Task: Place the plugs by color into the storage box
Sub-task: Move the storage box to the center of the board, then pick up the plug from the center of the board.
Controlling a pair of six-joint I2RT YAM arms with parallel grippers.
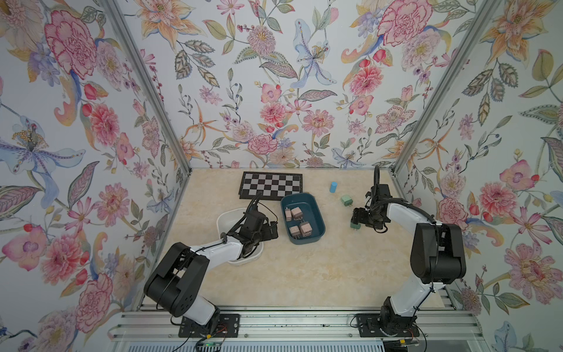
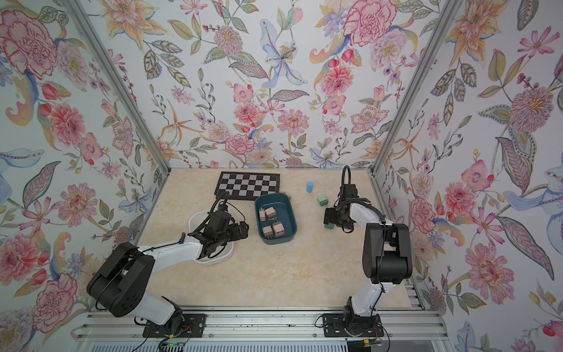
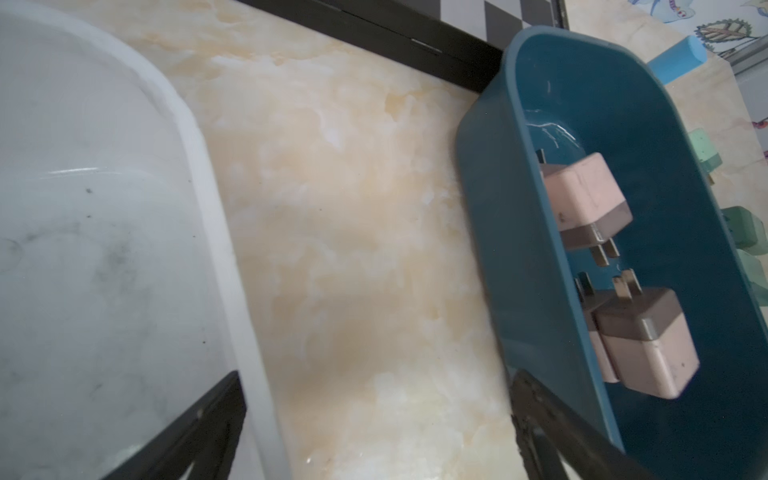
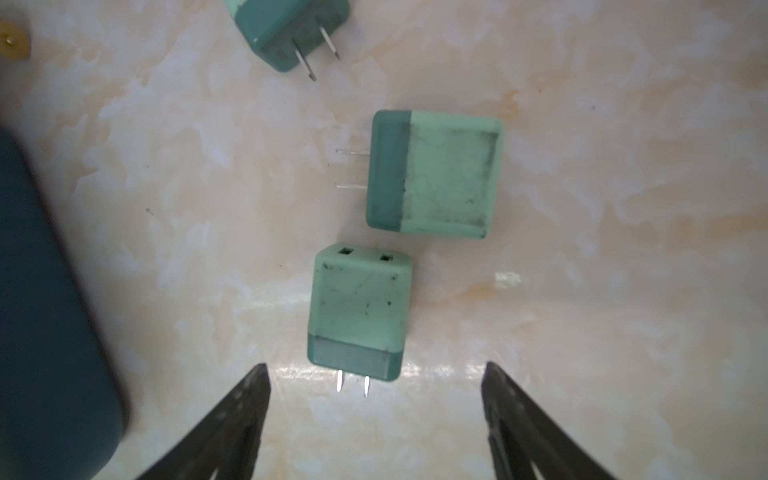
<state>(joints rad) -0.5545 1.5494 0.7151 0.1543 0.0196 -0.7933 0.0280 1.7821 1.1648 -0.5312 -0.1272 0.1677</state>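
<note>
Next, my left gripper moves back over the open table point(image 1: 199, 231) first, because my left arm is covering the white storage box point(image 1: 226, 218) where the green plugs have to go.
Several pink-beige plugs point(image 1: 296, 212) point(image 3: 582, 195) lie in the dark blue storage box point(image 1: 307, 199) point(image 2: 278, 198). The white storage box point(image 1: 227, 218) point(image 3: 104, 249) shows no plugs in the part I can see, and my left arm covers the rest. Three mint green plugs lie on the table to the right: one point(image 4: 359, 307) just ahead of my right gripper point(image 4: 376, 368), one point(image 4: 449, 174) beyond it, one point(image 4: 286, 25) farther off. My right gripper point(image 1: 356, 217) hangs open above them, holding nothing. My left gripper point(image 3: 378, 374) point(image 1: 271, 231) stands open over bare table between the two boxes.
A light blue cylinder point(image 1: 333, 186) stands behind the green plugs. A black-and-white checkerboard point(image 1: 271, 186) lies at the back, touching the blue box. A tiny brass-coloured piece point(image 4: 14, 41) lies near the blue box's corner. Floral walls close in three sides.
</note>
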